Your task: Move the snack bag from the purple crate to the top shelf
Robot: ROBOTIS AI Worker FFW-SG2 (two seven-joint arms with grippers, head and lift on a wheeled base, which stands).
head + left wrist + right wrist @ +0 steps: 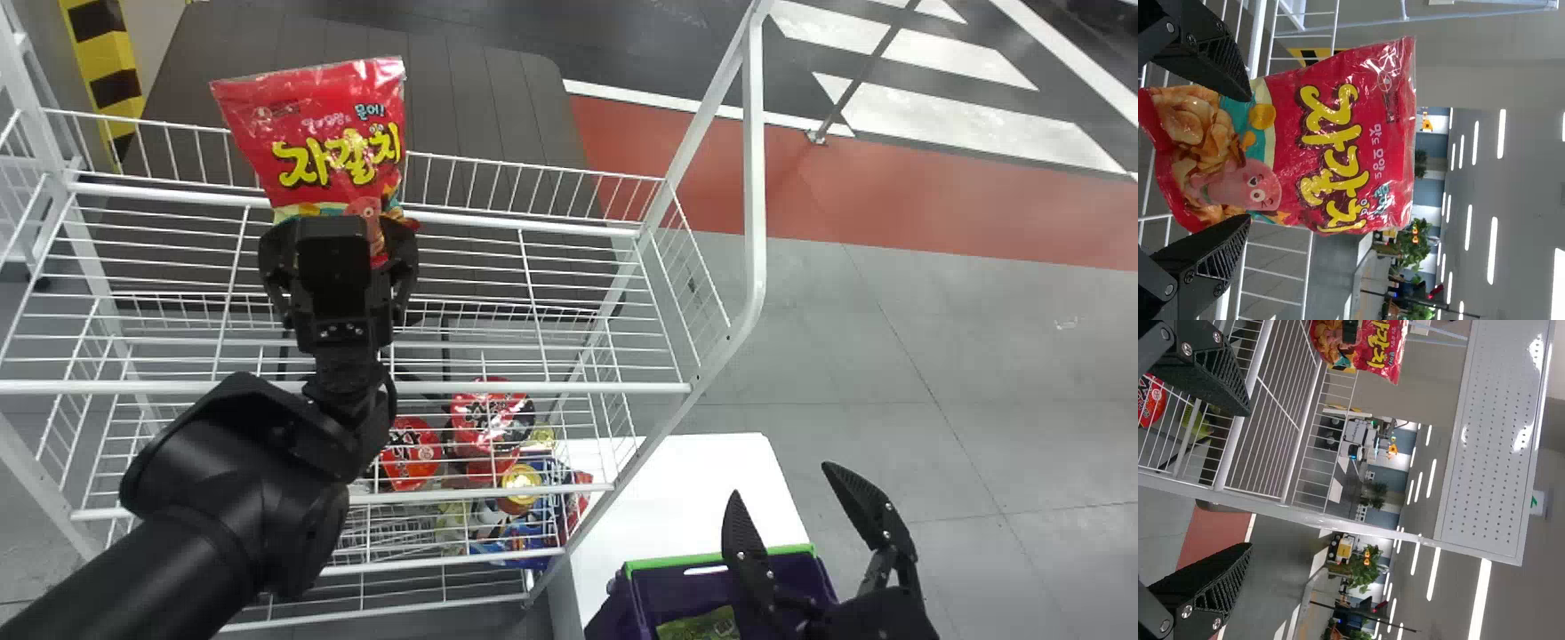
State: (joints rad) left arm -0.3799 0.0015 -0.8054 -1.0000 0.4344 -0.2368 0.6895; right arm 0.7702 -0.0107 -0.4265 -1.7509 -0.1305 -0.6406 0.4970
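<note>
The red snack bag's upper part [320,119] is standing straight up above the robot's fingers, so it will stay straight when the robot turns the bag by its lower part [1213,155].
The red snack bag [324,133] is upright at the top wire shelf [533,227], toward its left side. My left gripper [340,258] is right at the bag's lower part. In the left wrist view, the fingers of my left gripper [1250,160] stand wide apart, one at each side of the lower part of the bag [1331,140]. Right of the rack, my right gripper [782,482] is parked open over the purple crate [645,582]. Nothing is between the fingers of the right gripper [1251,480]; the bag [1381,347] appears beyond it.
Red-lidded cups [411,453] and other packages sit on a lower shelf. A green package [702,625] lies in the crate, beside a white tabletop [693,480]. The rack's white side post [754,178] rises between the two arms.
</note>
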